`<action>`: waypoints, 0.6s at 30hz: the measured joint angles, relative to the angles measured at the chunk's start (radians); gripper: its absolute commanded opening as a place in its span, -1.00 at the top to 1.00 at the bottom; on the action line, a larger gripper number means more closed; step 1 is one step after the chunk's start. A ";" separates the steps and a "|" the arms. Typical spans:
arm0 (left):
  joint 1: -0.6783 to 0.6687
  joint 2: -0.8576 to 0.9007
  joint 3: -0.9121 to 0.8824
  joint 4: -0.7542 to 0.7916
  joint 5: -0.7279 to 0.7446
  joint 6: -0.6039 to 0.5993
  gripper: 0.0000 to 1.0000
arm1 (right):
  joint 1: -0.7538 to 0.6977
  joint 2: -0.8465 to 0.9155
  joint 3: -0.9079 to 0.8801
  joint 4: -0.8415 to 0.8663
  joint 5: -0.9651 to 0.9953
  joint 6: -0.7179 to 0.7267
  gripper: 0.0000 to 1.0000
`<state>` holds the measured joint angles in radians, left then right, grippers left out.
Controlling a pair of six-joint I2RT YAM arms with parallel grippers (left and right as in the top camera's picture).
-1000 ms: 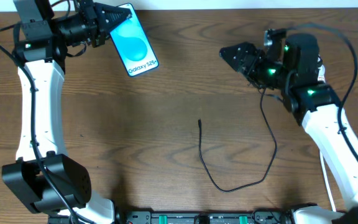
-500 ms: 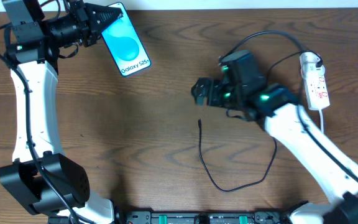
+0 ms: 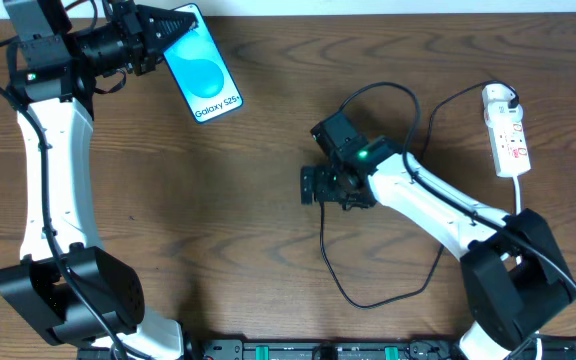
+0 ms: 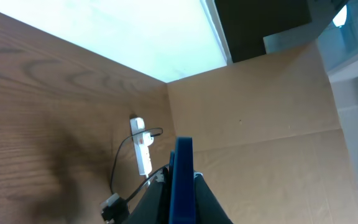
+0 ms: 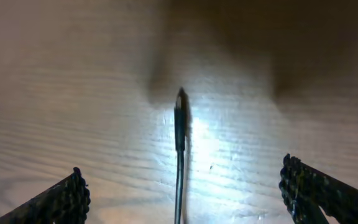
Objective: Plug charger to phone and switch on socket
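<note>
My right gripper should keep going down until it closes on the black sleeve (image 5: 179,130), as the plug lies straight between the open fingers, its metal tip (image 5: 180,100) pointing ahead.
The phone (image 3: 203,66), blue screen with a white text strip, is held above the table at the top left. My left gripper (image 3: 168,30) is shut on its top end; in the left wrist view the phone (image 4: 183,180) shows edge-on between the fingers (image 4: 180,208). The charger cable (image 3: 368,300) lies in a loop at centre; its black plug tip (image 5: 180,118) lies on the wood. My right gripper (image 3: 313,186) hangs over the tip, open, one finger on either side of it (image 5: 182,193), not touching. The white socket (image 3: 508,135) lies at the right.
The white socket also shows in the left wrist view (image 4: 143,149), with cardboard walls (image 4: 260,124) behind the table. Thicker black robot cables (image 3: 378,95) arch over the table's middle right. The wooden table (image 3: 218,220) carries nothing else.
My right arm swung from the far right toward the centre and came down over the charger's plug tip. My left arm drew the phone slightly left and now holds still.
</note>
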<state>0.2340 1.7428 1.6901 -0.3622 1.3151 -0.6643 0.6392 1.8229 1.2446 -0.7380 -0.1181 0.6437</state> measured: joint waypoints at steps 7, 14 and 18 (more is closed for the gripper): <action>0.000 0.000 0.000 0.000 0.000 0.008 0.86 | 0.040 0.007 0.000 -0.029 0.029 0.037 -0.78; 0.000 0.000 0.000 0.000 0.000 0.008 0.85 | 0.047 0.039 0.000 -0.030 0.044 0.077 -0.83; 0.000 0.000 0.000 0.000 0.000 0.008 0.85 | 0.047 0.041 0.000 -0.032 0.055 0.097 -0.83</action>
<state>0.2340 1.7428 1.6901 -0.3622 1.3151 -0.6563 0.6857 1.8641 1.2446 -0.7700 -0.0631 0.7406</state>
